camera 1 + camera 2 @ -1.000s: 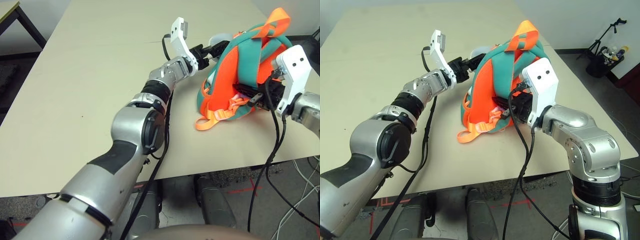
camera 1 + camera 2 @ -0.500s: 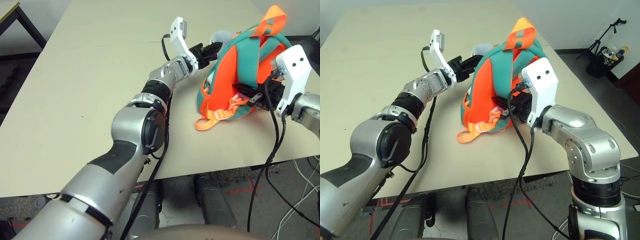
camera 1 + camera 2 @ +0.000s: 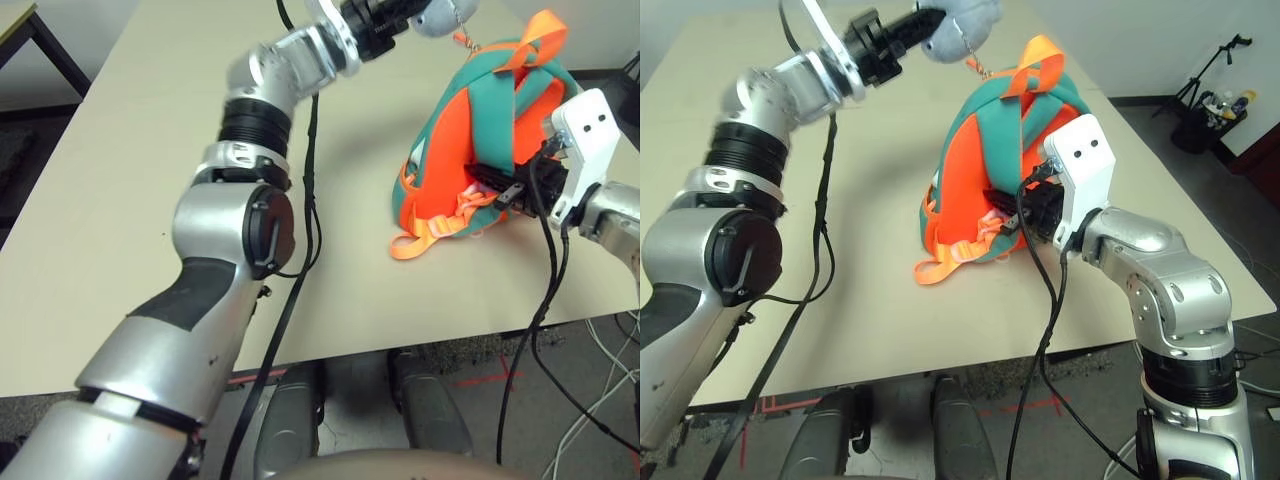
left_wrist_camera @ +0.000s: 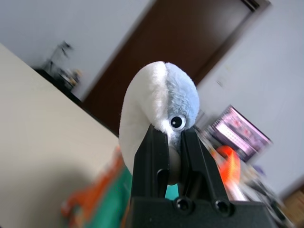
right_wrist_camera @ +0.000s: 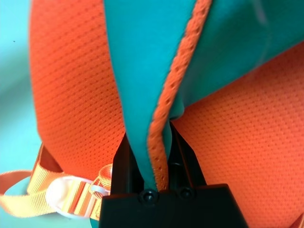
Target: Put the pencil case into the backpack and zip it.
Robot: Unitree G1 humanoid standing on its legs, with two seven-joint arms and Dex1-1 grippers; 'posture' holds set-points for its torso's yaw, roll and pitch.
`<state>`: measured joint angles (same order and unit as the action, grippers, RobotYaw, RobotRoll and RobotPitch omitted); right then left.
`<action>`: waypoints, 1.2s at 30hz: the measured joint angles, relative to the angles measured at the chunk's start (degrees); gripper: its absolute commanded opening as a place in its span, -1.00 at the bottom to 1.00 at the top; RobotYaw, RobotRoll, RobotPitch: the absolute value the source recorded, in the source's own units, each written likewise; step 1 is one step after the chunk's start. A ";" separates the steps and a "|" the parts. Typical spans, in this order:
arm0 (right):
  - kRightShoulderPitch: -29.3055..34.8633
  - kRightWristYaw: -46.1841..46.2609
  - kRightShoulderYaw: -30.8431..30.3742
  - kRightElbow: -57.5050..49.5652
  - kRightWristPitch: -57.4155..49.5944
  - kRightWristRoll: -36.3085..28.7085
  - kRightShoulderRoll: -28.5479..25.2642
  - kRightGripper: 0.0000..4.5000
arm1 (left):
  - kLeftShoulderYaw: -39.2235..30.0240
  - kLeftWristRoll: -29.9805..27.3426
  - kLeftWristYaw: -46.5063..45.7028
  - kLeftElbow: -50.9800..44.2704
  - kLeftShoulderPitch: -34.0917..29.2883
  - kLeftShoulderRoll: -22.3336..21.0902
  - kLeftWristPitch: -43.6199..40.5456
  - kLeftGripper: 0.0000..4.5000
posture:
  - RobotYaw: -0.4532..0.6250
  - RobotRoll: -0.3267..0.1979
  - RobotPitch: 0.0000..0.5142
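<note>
The backpack's side below gapes open while the charm's chain reaches the backpack's top (image 3: 474, 46), so the robot's left gripper should turn and draw the grey plush charm down along that side (image 3: 412, 165).
The orange and teal backpack (image 3: 985, 150) stands upright at the table's right part, straps facing me. My left gripper (image 3: 923, 22) is raised high above the table behind it, shut on the grey plush charm (image 3: 965, 15), which hangs to the backpack by a short chain (image 3: 977, 64). In the left wrist view the fingers (image 4: 152, 156) pinch the charm (image 4: 159, 102). My right gripper (image 3: 1015, 215) is shut on a teal strap (image 5: 142, 71) at the backpack's near right side. The pencil case is hidden.
The beige table (image 3: 800, 260) stretches bare to the left and front of the backpack. Black cables (image 3: 1040, 330) hang from my right wrist over the table's front edge. A tripod and a bag (image 3: 1210, 100) stand on the floor far right.
My left gripper closed on the plush charm and lifted it up and away from the table, drawing the chain taut. The backpack's top rose slightly. The right arm held still.
</note>
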<state>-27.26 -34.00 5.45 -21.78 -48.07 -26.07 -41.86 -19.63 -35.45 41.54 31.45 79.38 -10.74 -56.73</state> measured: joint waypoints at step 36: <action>-4.20 5.19 -1.85 12.88 12.29 10.53 5.38 -0.91 | -17.80 -32.63 -40.66 -27.52 -10.08 8.92 -20.58 -0.95 | -0.02 0.25 -0.26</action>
<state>-31.47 -28.81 3.60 -8.90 -35.79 -15.54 -36.48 -37.43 -68.08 0.88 3.93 69.30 -1.82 -77.31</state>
